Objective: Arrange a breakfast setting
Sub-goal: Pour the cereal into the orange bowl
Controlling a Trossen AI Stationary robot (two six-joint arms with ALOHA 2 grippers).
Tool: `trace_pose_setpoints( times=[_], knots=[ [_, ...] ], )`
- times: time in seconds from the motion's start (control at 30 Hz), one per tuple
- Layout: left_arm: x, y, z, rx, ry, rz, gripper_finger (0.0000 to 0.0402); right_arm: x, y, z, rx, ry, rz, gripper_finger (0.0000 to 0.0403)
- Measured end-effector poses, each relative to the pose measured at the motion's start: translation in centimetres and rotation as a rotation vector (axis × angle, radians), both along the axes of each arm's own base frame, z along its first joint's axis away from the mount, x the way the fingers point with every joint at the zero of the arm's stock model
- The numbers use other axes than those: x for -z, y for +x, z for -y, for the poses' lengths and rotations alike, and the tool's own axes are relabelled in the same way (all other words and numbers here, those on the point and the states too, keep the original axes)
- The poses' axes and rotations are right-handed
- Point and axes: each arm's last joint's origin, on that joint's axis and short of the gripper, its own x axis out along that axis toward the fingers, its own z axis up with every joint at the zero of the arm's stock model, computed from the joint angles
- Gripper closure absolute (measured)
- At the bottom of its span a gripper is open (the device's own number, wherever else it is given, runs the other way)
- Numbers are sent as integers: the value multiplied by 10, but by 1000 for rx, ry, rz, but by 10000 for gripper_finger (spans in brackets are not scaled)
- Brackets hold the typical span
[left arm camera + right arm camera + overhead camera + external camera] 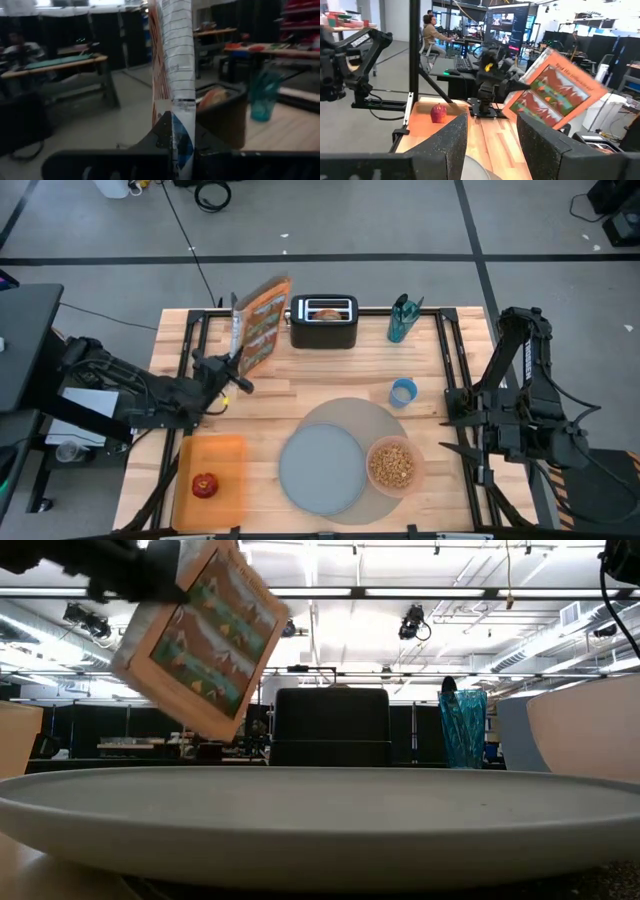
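Observation:
The cereal box is tilted close beside the black toaster. My left gripper should swing the box away to the far corner and stand it upright there.
My left gripper is shut on an orange cereal box, held up over the table's far left; the box also shows tilted in the low view. On the round grey mat lie the grey-blue plate and the pink bowl of brown cereal. The bagel sticks out of the black toaster. The red apple rests on the orange tray. My right gripper stands open at the table's right, holding nothing. My left gripper pinches the box between its two fingers, one on each broad face, at the box's side edge. The fingers come level from the table's left. The box is lifted clear of the table and tilted, its narrow side toward the wrist camera.
A teal glass stands at the far edge right of the toaster. A small blue cup sits just beyond the mat. Bare wood lies between the tray and the toaster. People sit at desks in the room behind.

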Motion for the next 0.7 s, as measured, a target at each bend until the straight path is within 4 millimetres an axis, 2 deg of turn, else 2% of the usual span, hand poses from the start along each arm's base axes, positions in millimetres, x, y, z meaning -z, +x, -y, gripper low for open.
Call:
trace_pose_setpoints(
  times=[0.17, 0.33, 0.5, 0.7],
  knots=[
    [-27, 0, -17, 60, 87, 120, 390, 0, 0, 0, -7, -1, -2, 224],
    [-41, -2, -32, 96, 212, 198, 390, 0, 0, 0, -7, 0, -1, 224],
    [-34, -1, -39, 88, 258, 147, 390, 0, 0, 0, -6, 3, -1, 224],
    [-1, -18, -44, 78, 255, 221, 390, 2, 0, 0, -7, 4, -2, 224]
  ],
)
